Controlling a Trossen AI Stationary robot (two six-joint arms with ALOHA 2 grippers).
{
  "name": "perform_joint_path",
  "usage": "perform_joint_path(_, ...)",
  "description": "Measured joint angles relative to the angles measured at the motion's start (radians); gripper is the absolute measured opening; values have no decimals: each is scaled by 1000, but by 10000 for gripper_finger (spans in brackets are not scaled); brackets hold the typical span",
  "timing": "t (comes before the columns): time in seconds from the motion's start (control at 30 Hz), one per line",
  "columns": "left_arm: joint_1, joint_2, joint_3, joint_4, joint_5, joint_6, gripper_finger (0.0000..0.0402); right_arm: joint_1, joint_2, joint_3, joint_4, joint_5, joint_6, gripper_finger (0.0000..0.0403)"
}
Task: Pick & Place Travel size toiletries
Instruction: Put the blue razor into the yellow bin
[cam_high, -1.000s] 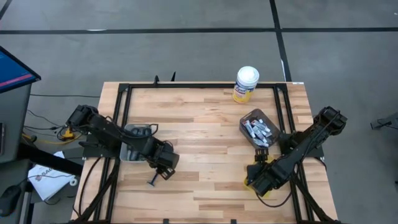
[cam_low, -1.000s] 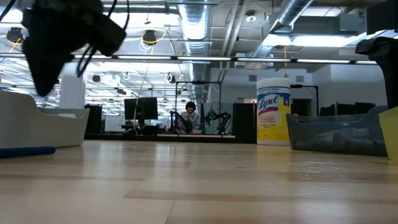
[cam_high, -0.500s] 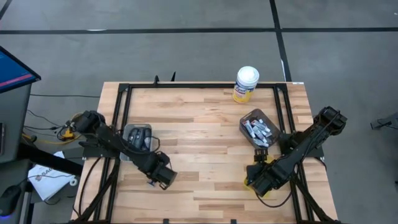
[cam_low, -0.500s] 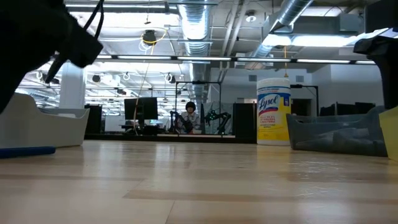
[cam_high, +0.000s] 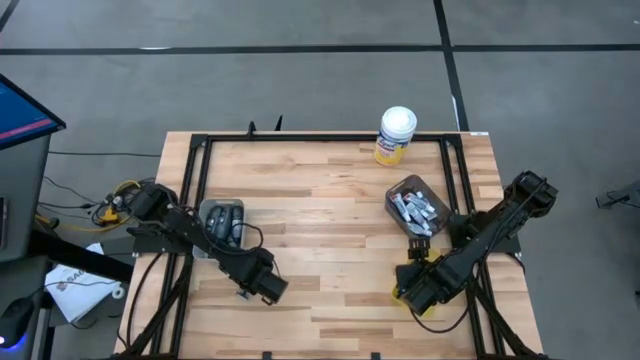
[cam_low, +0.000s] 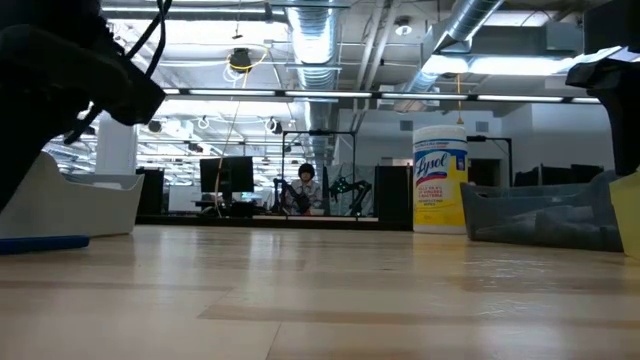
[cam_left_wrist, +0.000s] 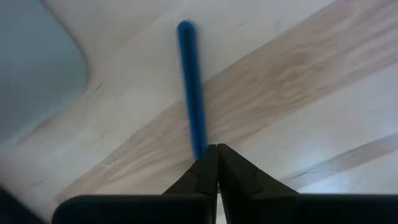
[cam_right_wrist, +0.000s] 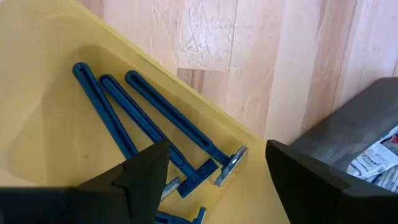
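The razor's handle (cam_left_wrist: 191, 87) is at a slant under my left gripper's closed fingers. Next, I open them, line them up and close them squarely around the razor's handle (cam_left_wrist: 198, 142).
A thin blue razor (cam_left_wrist: 191, 87) lies flat on the wood table near its front left; it also shows in the high view (cam_high: 243, 294) and the low view (cam_low: 40, 241). My left gripper (cam_left_wrist: 216, 149) is shut, low over the razor's near end (cam_high: 268, 289). My right gripper (cam_right_wrist: 217, 186) is open and empty above a yellow bin (cam_right_wrist: 56, 118) that holds several blue razors (cam_right_wrist: 155, 134); it hovers at the front right (cam_high: 415, 283). A dark grey bin (cam_high: 415, 205) holds silver-white tubes. A light grey tray (cam_high: 220, 222) holds dark grey oval pieces. My left gripper's shut fingertips (cam_left_wrist: 205, 163) stand over one end of the razor's handle (cam_left_wrist: 200, 146), lying along it. The fingers hide the spot, so I cannot tell whether they touch it. The razor lies flat on the table.
A yellow canister with a white lid (cam_high: 395, 135) stands at the far edge and shows in the low view (cam_low: 440, 178). Black frame rails (cam_high: 195, 170) run along the table's sides. Bare wood (cam_high: 330, 240) lies between the two arms.
My left gripper has gone toward the table's near edge and down, to the blue razor. The razor has stayed where it lay. My right arm has kept still.
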Motion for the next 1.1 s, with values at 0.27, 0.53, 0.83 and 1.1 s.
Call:
perform_joint_path(0.27, 6, -19, -1, 24, -38, -77, 20, 0, 0, 0, 0, 0, 6, 260)
perform_joint_path(0.53, 5, -26, -1, 28, -22, -10, 59, 0, 0, -1, 3, 0, 7, 260)
perform_joint_path(0.83, 5, -26, -1, 40, -14, 20, 216, -7, 0, -1, 11, 1, -2, 260)
perform_joint_path(1.1, 10, -25, -67, 87, 14, 8, 274, -7, 0, -1, 19, 2, -3, 260)
